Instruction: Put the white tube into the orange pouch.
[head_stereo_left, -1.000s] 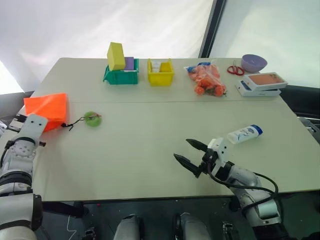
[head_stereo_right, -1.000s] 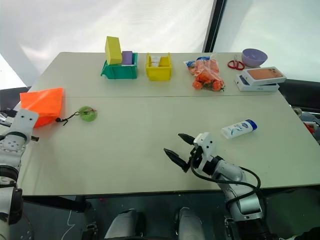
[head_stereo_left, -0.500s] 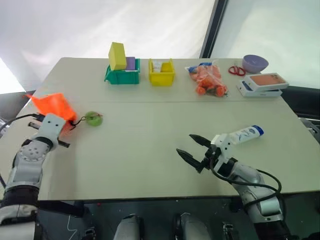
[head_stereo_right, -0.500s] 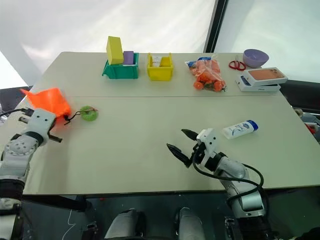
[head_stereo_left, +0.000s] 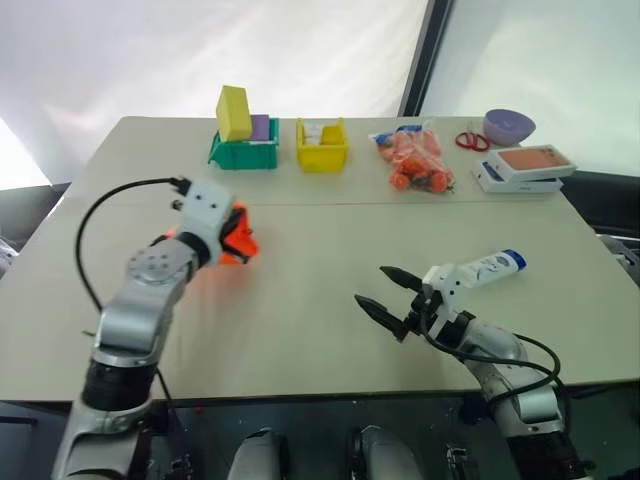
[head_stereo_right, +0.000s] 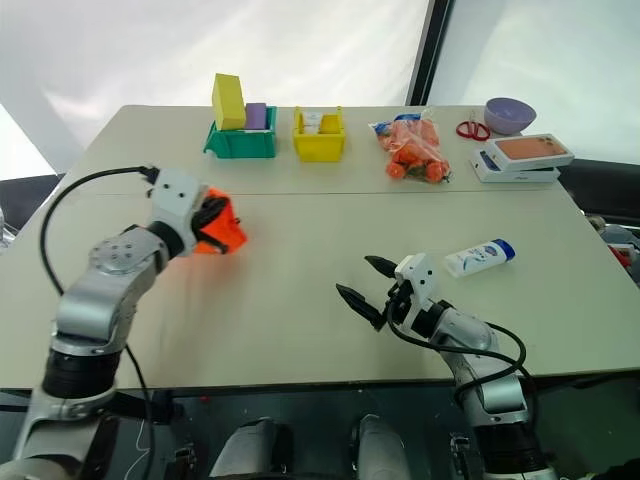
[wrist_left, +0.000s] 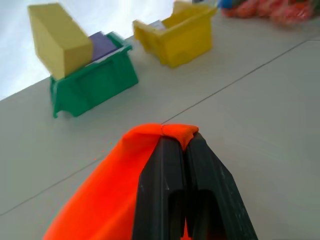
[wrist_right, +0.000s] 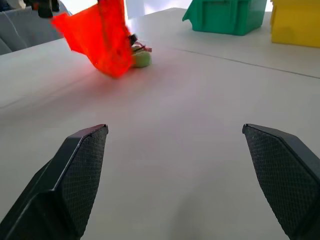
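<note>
The orange pouch (head_stereo_right: 226, 230) hangs bunched up from my left gripper, so next I move it toward the table's middle (head_stereo_left: 285, 285) and lay it flat before inserting the white tube.
The orange pouch (head_stereo_left: 239, 240) hangs bunched just above the left-middle of the table, and my left gripper (wrist_left: 181, 142) is shut on its fabric (wrist_left: 110, 190). In the right wrist view the pouch (wrist_right: 102, 37) dangles with its round green tag (wrist_right: 142, 58) beside it. The white tube (head_stereo_left: 490, 267) with a blue cap lies flat on the table's right side. My right gripper (head_stereo_left: 371, 286) hovers low near the front edge, left of the tube and apart from it. Its jaws stand wide open with nothing between them.
Along the far edge stand a green bin (head_stereo_left: 243, 150) with a yellow block (head_stereo_left: 232, 111), a yellow bin (head_stereo_left: 321, 151), a clear bag of orange items (head_stereo_left: 415, 160), red scissors (head_stereo_left: 468, 139), a purple bowl (head_stereo_left: 508, 126) and a flat box (head_stereo_left: 525, 166).
My left arm has swung right and upward, carrying the orange pouch and its tag from the table's left edge to the left-middle. The right gripper has stayed put.
</note>
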